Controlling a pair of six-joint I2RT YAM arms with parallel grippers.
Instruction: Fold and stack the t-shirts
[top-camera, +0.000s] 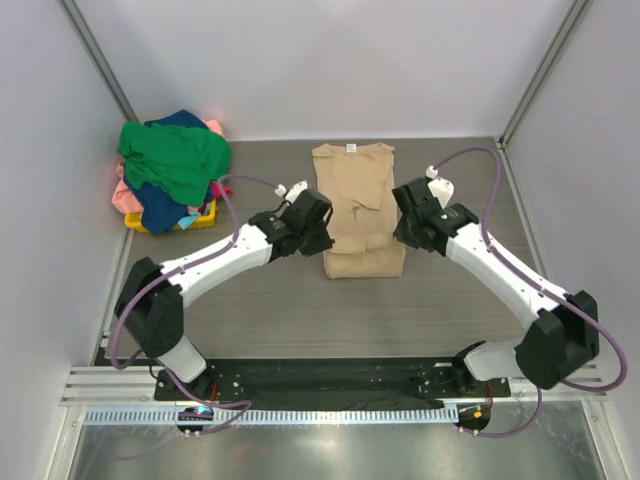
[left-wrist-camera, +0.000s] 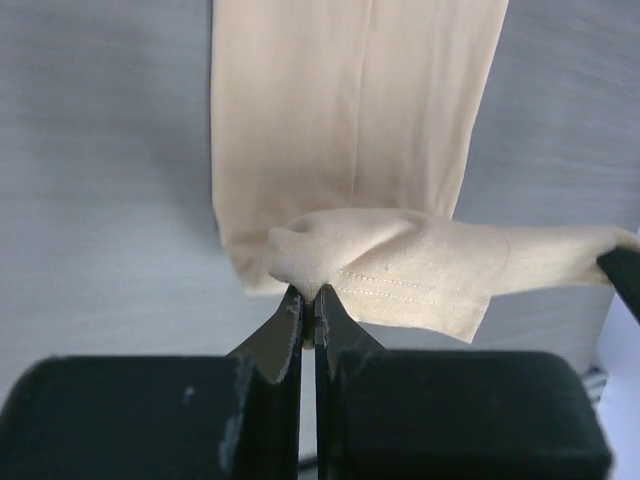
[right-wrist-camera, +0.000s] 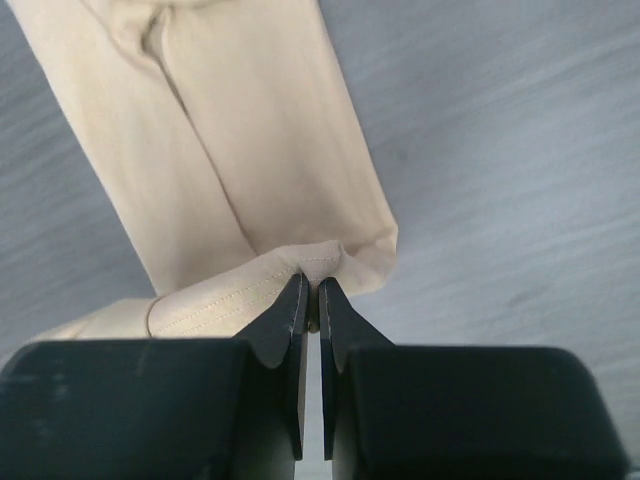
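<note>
My left gripper continues to move the t-shirt's hem (top-camera: 362, 243) toward the neck label until the hem lies on the strip's middle (top-camera: 361, 212), because the hem is stretched straight across the strip.
A tan t-shirt (top-camera: 357, 205) lies on the table centre, folded into a narrow strip, its white neck label at the far end. Its near hem is lifted and turned back. My left gripper (top-camera: 323, 238) is shut on the hem's left corner; the left wrist view shows the cloth (left-wrist-camera: 400, 270) pinched between the closed jaws (left-wrist-camera: 309, 298). My right gripper (top-camera: 403, 232) is shut on the hem's right corner (right-wrist-camera: 300, 265), pinched at the fingertips (right-wrist-camera: 310, 290). A pile of green, navy and pink t-shirts (top-camera: 172, 165) lies at the far left.
The pile sits on a small yellow basket (top-camera: 170, 222) near the left wall. Grey walls with metal posts close the table's left, back and right. Purple cables loop from both wrists.
</note>
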